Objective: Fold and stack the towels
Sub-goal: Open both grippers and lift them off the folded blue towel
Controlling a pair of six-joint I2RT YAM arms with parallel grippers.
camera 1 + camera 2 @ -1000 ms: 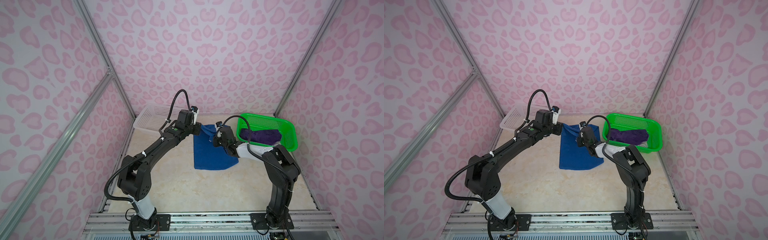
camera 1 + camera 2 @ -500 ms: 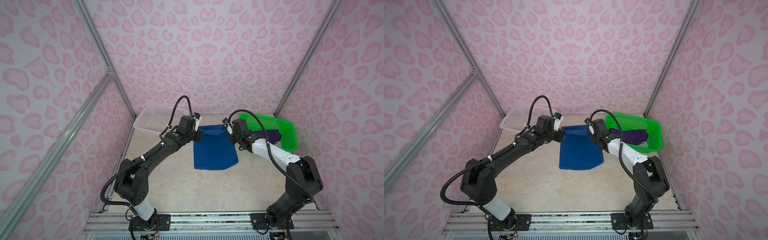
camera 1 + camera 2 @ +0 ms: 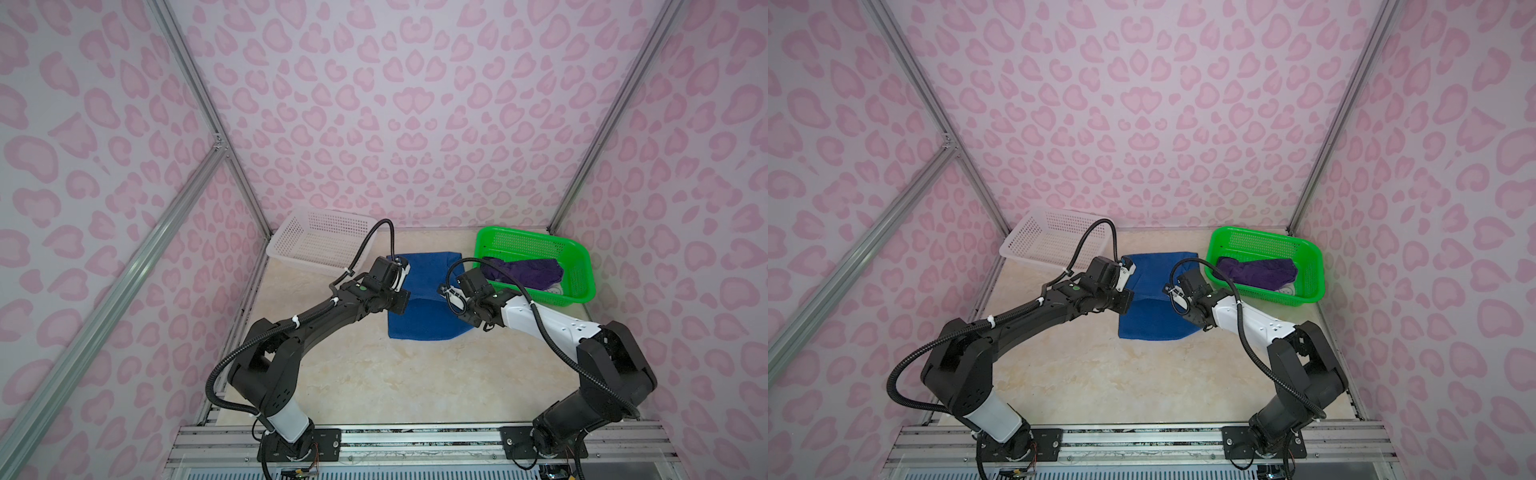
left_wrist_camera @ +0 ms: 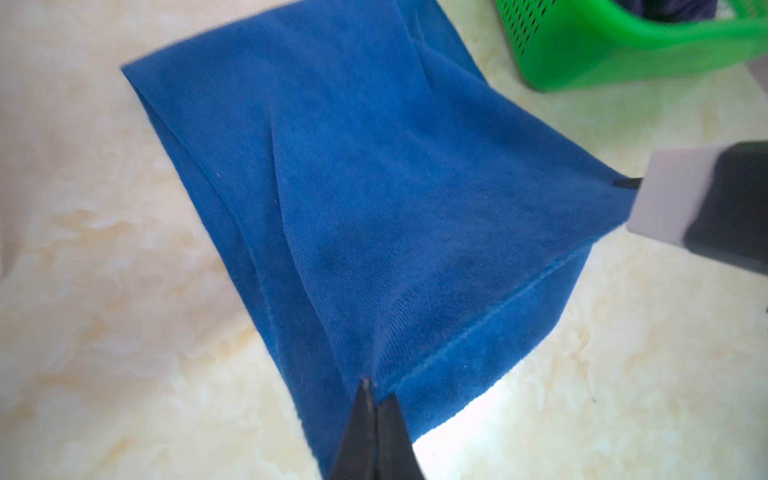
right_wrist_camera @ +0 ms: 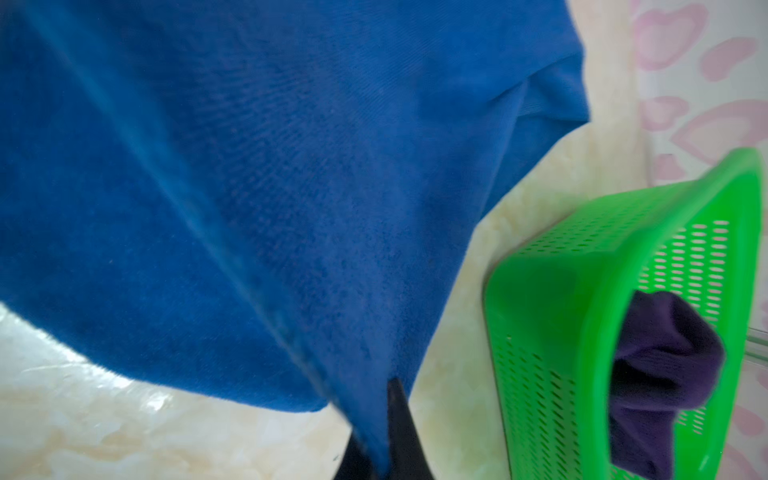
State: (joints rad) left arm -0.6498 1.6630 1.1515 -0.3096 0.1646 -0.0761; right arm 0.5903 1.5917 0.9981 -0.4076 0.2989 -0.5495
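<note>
The hemmed edge (image 3: 425,299) is stretched straight over the lower layer. My right gripper should keep pulling its corner to the lower layer's near edge (image 3: 449,338) and let go there.
The royal blue towel (image 3: 428,320) (image 3: 1152,324) lies mid-table, doubled over at its far side. My left gripper (image 3: 402,300) (image 4: 374,390) is shut on one corner of its upper layer. My right gripper (image 3: 454,297) (image 5: 384,415) is shut on the other corner, cloth pinched between the fingers. The hemmed edge (image 4: 498,307) stretches between them, raised above the lower layer. A dark purple towel (image 3: 523,272) (image 3: 1258,272) (image 5: 665,365) is bunched in the green basket (image 3: 536,245) (image 3: 1266,241) (image 5: 540,299), with a pale bit of cloth (image 3: 555,289) under it.
A white perforated basket (image 3: 316,243) (image 3: 1050,239) stands at the back left, close behind my left arm. The green basket (image 4: 623,45) sits just right of the blue towel. Bare marble tabletop (image 3: 395,382) stretches in front of the towel. Pink patterned walls close in three sides.
Both grippers have moved from the towel's far end toward the front, carrying the held edge over the lower layer. The right arm swung out to the right.
</note>
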